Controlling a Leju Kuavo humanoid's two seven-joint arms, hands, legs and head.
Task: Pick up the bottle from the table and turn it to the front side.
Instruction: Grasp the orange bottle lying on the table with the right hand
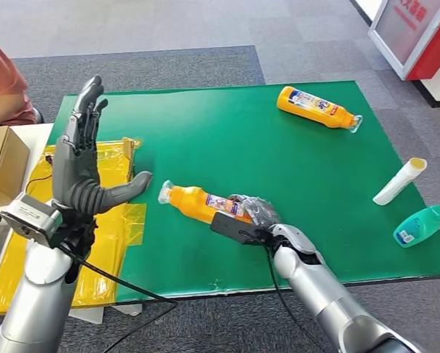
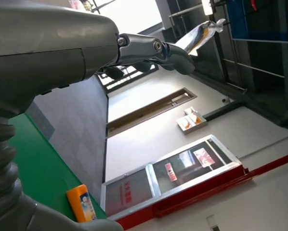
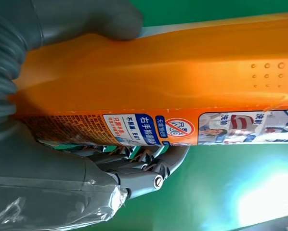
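Observation:
The label [image 1: 224,205] facing up on the orange bottle [image 1: 194,202] lacks the red band that the far bottle's label has, so the orange bottle's hidden logo side should come up when I turn it.
An orange bottle [image 1: 198,202] with a clear cap lies on its side near the front of the green table [image 1: 235,140], cap toward the left. My right hand [image 1: 254,213] grips its base end; up close the thumb [image 3: 81,19] lies on one side of the orange bottle [image 3: 164,77] and the fingers [image 3: 150,163] curl under the labelled side. My left hand [image 1: 82,158] is raised over the table's left edge, fingers spread and holding nothing; its fingers [image 2: 157,48] reach out into the air in the left wrist view.
A second orange bottle [image 1: 318,108] lies at the far right, its base also seen as an orange bottle [image 2: 81,204]. A white tube [image 1: 399,181] and a teal bottle [image 1: 421,225] stand at the right edge. Yellow plastic [image 1: 115,220], a cardboard box [image 1: 1,162] and a person's sleeve [image 1: 4,81] are at the left.

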